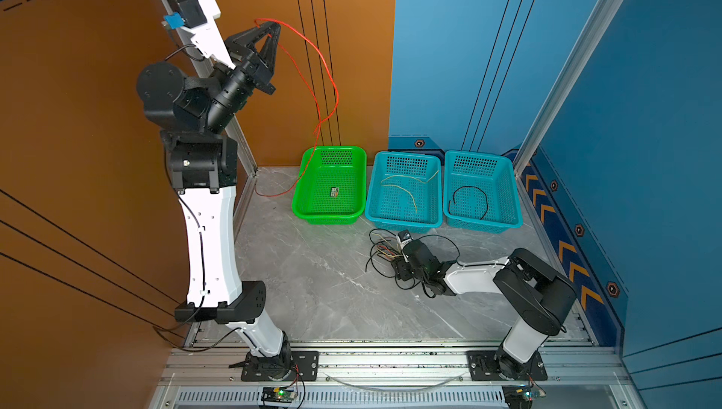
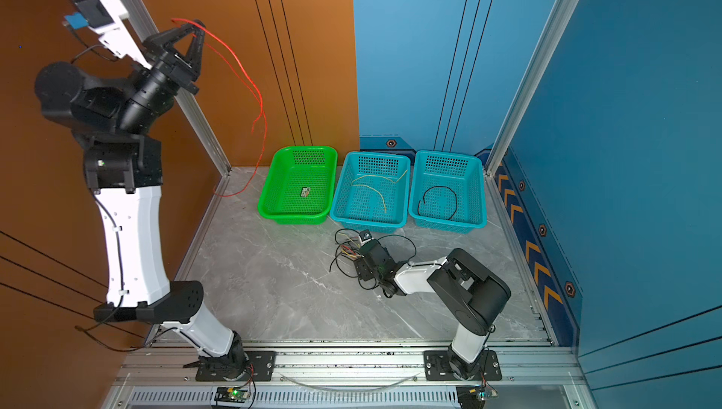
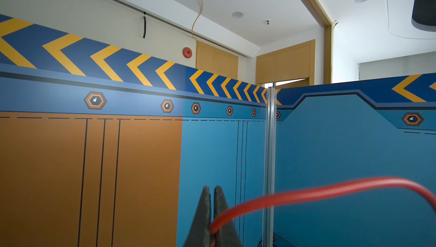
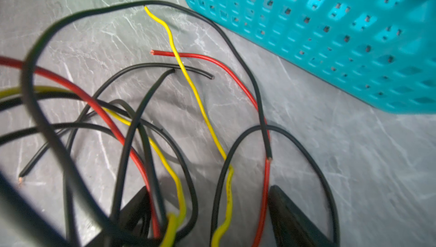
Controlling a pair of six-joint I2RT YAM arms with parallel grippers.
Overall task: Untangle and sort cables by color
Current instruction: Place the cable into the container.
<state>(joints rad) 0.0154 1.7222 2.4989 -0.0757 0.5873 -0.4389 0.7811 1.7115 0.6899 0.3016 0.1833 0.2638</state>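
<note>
The red cable (image 1: 336, 92) hangs clear of the tangle, so my left gripper should keep moving over the green basket (image 1: 331, 182), go down, and let go once the red cable's loop is inside.
My left gripper (image 1: 273, 29) (image 3: 212, 188) is raised high by the orange wall, shut on a red cable (image 1: 335, 92) (image 3: 318, 192). That cable hangs in a long loop, and its end dangles in the air left of the green basket (image 1: 300, 192). My right gripper (image 1: 390, 260) (image 4: 210, 201) sits low on the table, open, its fingers either side of a tangle of red, yellow and black cables (image 1: 381, 248) (image 4: 169, 106). Yellow cables (image 1: 411, 198) lie in the middle teal basket (image 1: 402, 155). A black cable (image 1: 467, 187) lies in the right teal basket (image 1: 478, 155).
The three baskets stand in a row along the back wall, and the green one holds only a small label (image 1: 334, 192). The middle basket's wall (image 4: 330, 33) is close beside the tangle. Enclosure walls and aluminium posts ring the marble tabletop (image 1: 312, 282).
</note>
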